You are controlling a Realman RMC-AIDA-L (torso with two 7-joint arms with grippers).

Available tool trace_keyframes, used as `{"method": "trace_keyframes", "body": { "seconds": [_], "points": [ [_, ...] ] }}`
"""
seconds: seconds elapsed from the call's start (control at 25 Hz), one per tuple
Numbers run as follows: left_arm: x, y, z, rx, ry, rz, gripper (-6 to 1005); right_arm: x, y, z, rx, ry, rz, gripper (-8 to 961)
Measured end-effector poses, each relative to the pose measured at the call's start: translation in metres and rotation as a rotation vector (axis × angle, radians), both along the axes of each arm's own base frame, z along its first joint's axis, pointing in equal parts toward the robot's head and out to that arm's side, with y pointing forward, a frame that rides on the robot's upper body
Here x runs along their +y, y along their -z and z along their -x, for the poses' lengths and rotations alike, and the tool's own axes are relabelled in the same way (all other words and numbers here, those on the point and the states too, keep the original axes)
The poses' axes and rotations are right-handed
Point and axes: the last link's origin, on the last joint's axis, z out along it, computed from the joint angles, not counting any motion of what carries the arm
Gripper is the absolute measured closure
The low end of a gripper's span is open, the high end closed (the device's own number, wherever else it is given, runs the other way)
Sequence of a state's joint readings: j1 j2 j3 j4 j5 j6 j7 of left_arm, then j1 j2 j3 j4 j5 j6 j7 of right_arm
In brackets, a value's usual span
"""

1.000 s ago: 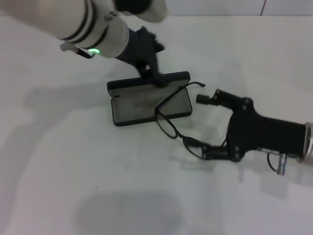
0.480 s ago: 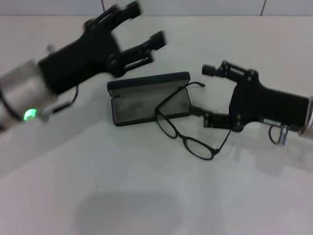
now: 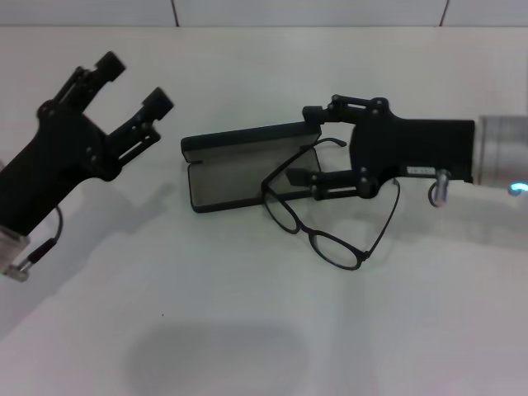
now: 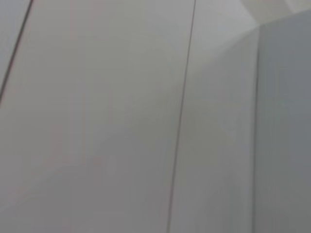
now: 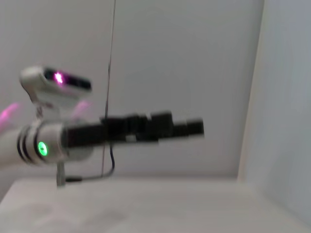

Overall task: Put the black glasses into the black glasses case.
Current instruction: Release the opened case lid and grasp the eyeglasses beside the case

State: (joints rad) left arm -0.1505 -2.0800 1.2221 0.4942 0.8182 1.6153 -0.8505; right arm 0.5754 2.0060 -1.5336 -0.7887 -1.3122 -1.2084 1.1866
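The black glasses lie crooked across the case's edge (image 3: 268,197) and my right gripper is level above them, so next I tip that gripper downward and grip the bridge (image 3: 305,228).
The black glasses case (image 3: 233,182) lies open on the white table, grey lining up, with its lid (image 3: 247,136) standing along the far side. The black glasses (image 3: 307,231) rest unfolded: one lens leans over the case's right end, the other lies on the table. My right gripper (image 3: 305,144) is open at the case's right end. Its fingers hover well above the glasses (image 3: 328,143) and grip nothing. My left gripper (image 3: 136,82) is open and held off to the left, away from the case. It also shows far off in the right wrist view (image 5: 187,127).
The white table (image 3: 247,330) stretches in front of the case, with a white tiled wall behind it. A shadow falls on the table near the front edge. The left wrist view shows only pale wall panels (image 4: 146,121).
My left gripper left the case lid and swung back to the left. My right gripper came away from the lens on the table and moved up to the case's right end. The glasses stayed put.
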Motion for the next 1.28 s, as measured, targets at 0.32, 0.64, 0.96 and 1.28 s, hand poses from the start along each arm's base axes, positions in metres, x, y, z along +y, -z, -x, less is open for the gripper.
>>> {"method": "trace_keyframes", "body": {
  "seconds": [0.32, 0.64, 0.96, 1.28],
  "points": [
    [0.006, -0.007, 0.013, 0.004, -0.063, -0.051, 108, 0.006, -0.013, 0.068, -0.293, 0.231, 0.125, 134],
    [0.013, -0.016, 0.027, 0.061, -0.092, -0.021, 109, -0.014, -0.011, 0.104, -0.465, 0.326, 0.315, 252],
    [0.007, -0.009, 0.038, 0.076, -0.16, -0.016, 110, -0.013, 0.0, 0.116, -0.733, 0.449, 0.147, 258],
    [0.011, 0.006, 0.037, 0.097, -0.192, -0.001, 111, -0.012, 0.004, 0.109, -0.778, 0.484, 0.164, 257]
  ]
}}
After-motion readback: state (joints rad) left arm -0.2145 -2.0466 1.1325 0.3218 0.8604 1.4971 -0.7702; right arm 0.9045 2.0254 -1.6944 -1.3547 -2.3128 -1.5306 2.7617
